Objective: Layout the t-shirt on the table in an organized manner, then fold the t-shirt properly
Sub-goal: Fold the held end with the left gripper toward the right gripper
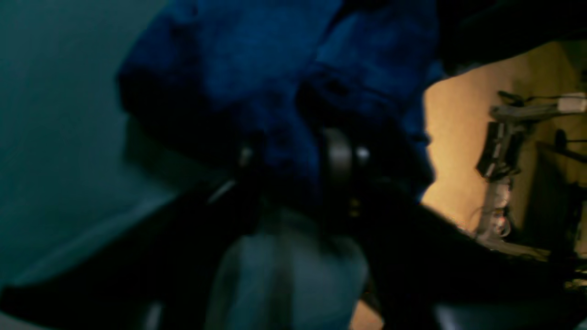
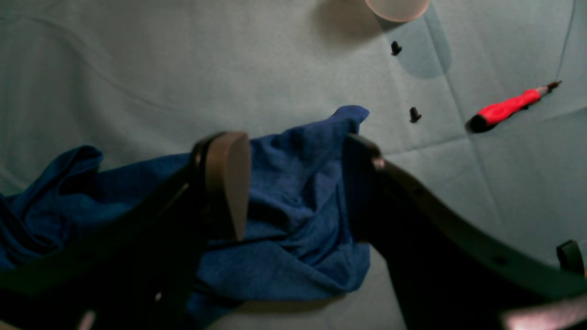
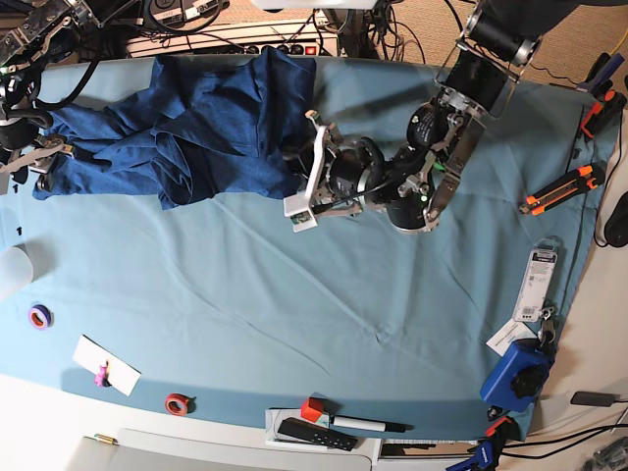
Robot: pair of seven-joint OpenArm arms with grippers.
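Note:
The crumpled cloth will get narrower but still keep a folded flap when I fold the end near my right gripper over the rest, because that end of the dark blue t-shirt (image 3: 228, 147) now sticks out to the side.
The dark blue t-shirt (image 3: 186, 128) lies crumpled along the far left of the teal table (image 3: 294, 314). My left gripper (image 3: 302, 167) reaches in from the right to the shirt's right edge. In the blurred left wrist view, blue t-shirt fabric (image 1: 257, 68) bunches between its two fingers (image 1: 339, 156), and I cannot tell whether they clamp it. My right gripper (image 2: 293, 183) stands open high above the t-shirt's (image 2: 293, 206) other end, with folds of cloth showing between its spread fingers; in the base view the right gripper (image 3: 39, 157) is at the far left.
A red-handled tool (image 2: 509, 107), two small black pieces (image 2: 414, 114) and a translucent cup (image 2: 396, 7) lie near the right gripper. Tape rolls (image 3: 39, 316), a white card (image 3: 106, 365), a marker (image 3: 363, 424), an orange cutter (image 3: 559, 189) and a blue clamp (image 3: 520, 373) ring the table edges.

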